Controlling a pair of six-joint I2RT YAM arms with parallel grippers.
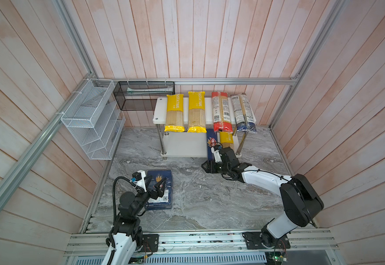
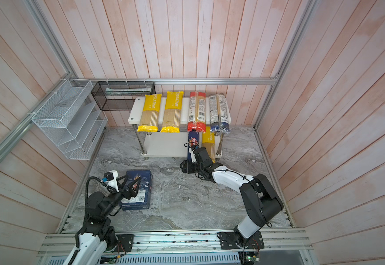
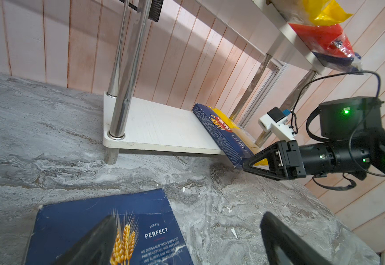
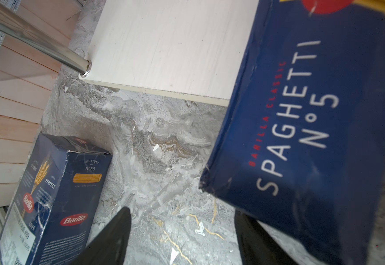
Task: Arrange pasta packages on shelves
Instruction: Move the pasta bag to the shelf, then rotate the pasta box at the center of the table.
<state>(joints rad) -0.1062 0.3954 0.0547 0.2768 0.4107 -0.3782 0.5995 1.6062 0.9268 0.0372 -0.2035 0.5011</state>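
I should back my left gripper off to the box's outer edge and push the box across, since the rigatoni box point(image 1: 161, 201) lies flat, far from my right gripper.
On the upper shelf point(image 1: 160, 110) lie two yellow bags point(image 1: 175, 112) point(image 1: 196, 112), a red-ended bag point(image 1: 220, 112) and a dark-blue-ended bag point(image 1: 243, 112). The lower shelf point(image 1: 184, 144) carries a Barilla spaghetti box point(image 1: 211, 142) point(image 4: 313, 114) and a yellow bag point(image 1: 226, 140). The spaghetti box's near end juts over the shelf's front edge. My right gripper point(image 1: 206, 166) point(image 4: 182, 213) is open at that end, with only table between its fingers. A Barilla rigatoni box point(image 1: 161, 197) point(image 3: 83, 218) lies flat on the table. Above it hovers my left gripper point(image 1: 157, 181) point(image 3: 189, 220), open and empty.
A white wire basket point(image 1: 90, 119) hangs on the left wall. A black mesh basket point(image 1: 143, 94) hangs at the back, left of the rack. Chrome legs point(image 3: 127, 68) stand at the rack's corners. Wooden walls close in three sides.
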